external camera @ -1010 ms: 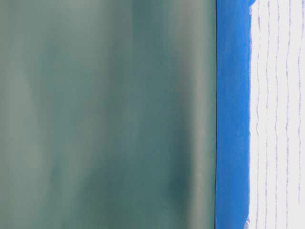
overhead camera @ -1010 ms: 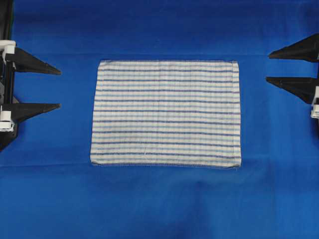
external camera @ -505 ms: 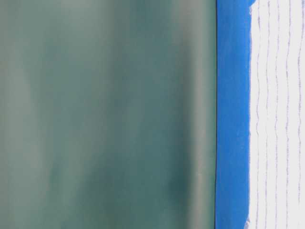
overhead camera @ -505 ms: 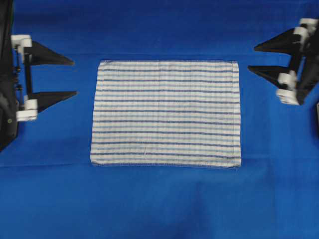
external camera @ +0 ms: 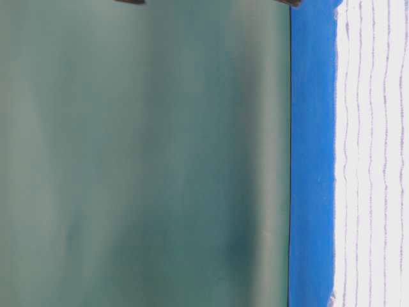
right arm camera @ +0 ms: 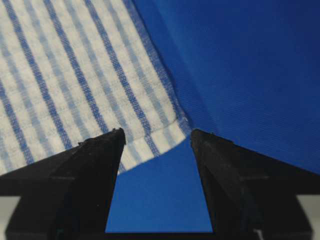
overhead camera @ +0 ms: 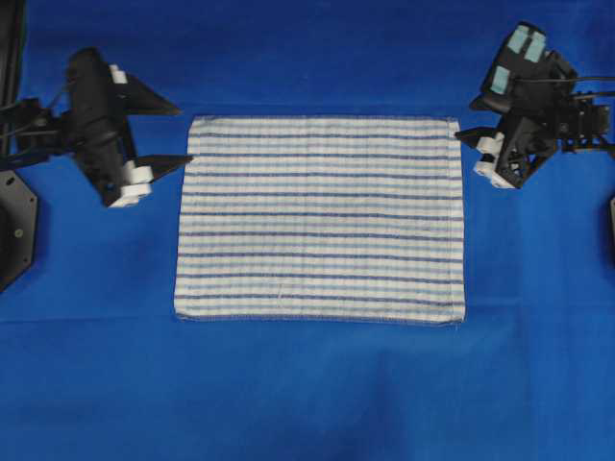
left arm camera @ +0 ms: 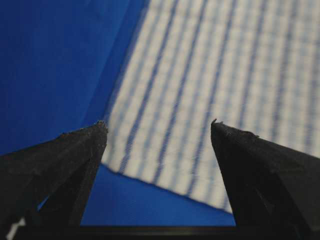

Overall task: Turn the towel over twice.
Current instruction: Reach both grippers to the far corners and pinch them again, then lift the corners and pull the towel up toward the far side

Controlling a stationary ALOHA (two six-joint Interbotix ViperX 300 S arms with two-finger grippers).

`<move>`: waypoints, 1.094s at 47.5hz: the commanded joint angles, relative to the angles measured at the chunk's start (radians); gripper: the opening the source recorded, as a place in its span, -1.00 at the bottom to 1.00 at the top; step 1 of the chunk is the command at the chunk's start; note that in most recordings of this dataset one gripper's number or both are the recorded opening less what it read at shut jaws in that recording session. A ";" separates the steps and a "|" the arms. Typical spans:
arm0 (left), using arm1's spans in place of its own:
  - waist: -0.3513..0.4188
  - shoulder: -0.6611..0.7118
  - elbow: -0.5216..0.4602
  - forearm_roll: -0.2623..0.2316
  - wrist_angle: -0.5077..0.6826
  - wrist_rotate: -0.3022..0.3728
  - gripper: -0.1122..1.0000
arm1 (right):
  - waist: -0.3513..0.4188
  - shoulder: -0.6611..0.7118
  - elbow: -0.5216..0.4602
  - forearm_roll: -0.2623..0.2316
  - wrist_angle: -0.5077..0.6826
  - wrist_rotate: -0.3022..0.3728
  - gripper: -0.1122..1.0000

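The blue stripes (overhead camera: 317, 254) seem to be woven through the cloth. The towel (overhead camera: 320, 219) will show the same stripes on its hidden bottom side when I flip it over.
The towel (overhead camera: 319, 219), white with dark and light blue stripes, lies flat in the middle of the blue sheet (overhead camera: 307, 384). My left gripper (overhead camera: 183, 134) is open just off the towel's far left corner, holding nothing. My right gripper (overhead camera: 464, 118) is open just off the far right corner, also with nothing in it. In the left wrist view the towel (left arm camera: 210, 90) has its short edge running between the spread tips of the left gripper (left arm camera: 158, 123). In the right wrist view the towel (right arm camera: 75, 75) has its corner between the spread tips of the right gripper (right arm camera: 157, 132).
The plain blue sheet (external camera: 312, 153) covers the table on every side of the towel (external camera: 370, 153). A dark green backdrop (external camera: 140, 153) stands behind the table. A black arm base (overhead camera: 14, 226) sits at the left edge.
Both grippers have come in from the side edges toward the towel's far corners and turned, still open. The towel has not moved.
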 commanded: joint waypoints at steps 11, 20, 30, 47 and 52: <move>0.051 0.207 -0.057 0.002 -0.069 0.005 0.64 | -0.075 0.169 -0.025 0.002 -0.163 0.000 0.30; 0.074 0.290 -0.071 0.002 -0.112 0.005 0.64 | -0.109 0.215 -0.026 0.002 -0.169 0.000 0.30; 0.115 0.350 -0.074 0.002 -0.112 0.005 0.53 | -0.132 0.249 -0.028 0.000 -0.170 -0.002 0.29; 0.123 0.380 -0.077 0.002 -0.071 0.009 -0.70 | -0.137 0.281 -0.034 0.000 -0.170 -0.002 -0.65; 0.124 0.377 -0.080 0.002 -0.055 0.009 -0.73 | -0.137 0.279 -0.034 0.000 -0.170 -0.002 -0.65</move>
